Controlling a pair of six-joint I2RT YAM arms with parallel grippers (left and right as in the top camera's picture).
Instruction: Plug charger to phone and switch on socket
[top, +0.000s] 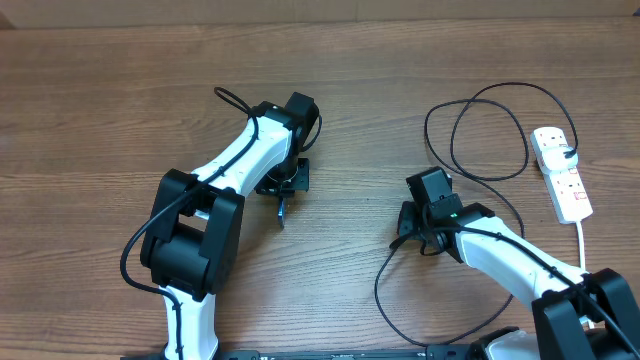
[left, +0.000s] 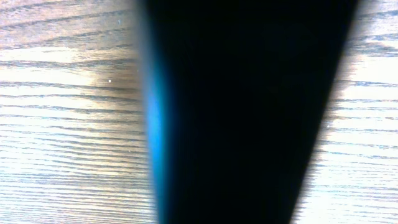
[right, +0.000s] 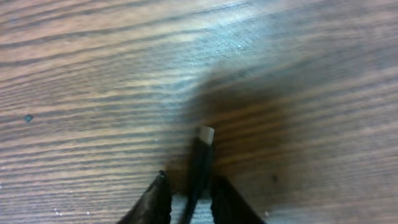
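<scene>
The connector (right: 206, 135) sits at a slant between my right gripper's open fingers. I should line the fingers up squarely with its black body (right: 199, 164) and close them before I lift it to the phone.
My left gripper (top: 283, 192) is shut on the phone (top: 282, 211), which stands edge-on over the table's middle. In the left wrist view the phone (left: 249, 112) is a dark slab with a blue edge that hides the fingers. The charger (top: 490, 92) is a thin black cable looping from the socket (top: 562, 172) at the right edge toward my right gripper (top: 404, 232). Seen from the right wrist, the connector tip (right: 206, 134) pokes out between the fingers just above the wood. My right gripper (right: 189, 177) is slightly open, with small gaps either side of the cable.
The charger's black plug (top: 570, 152) sits in the white strip, whose thick white cord (top: 583, 245) runs toward the near right. More black cable curves along the table near my right arm (top: 385, 295).
</scene>
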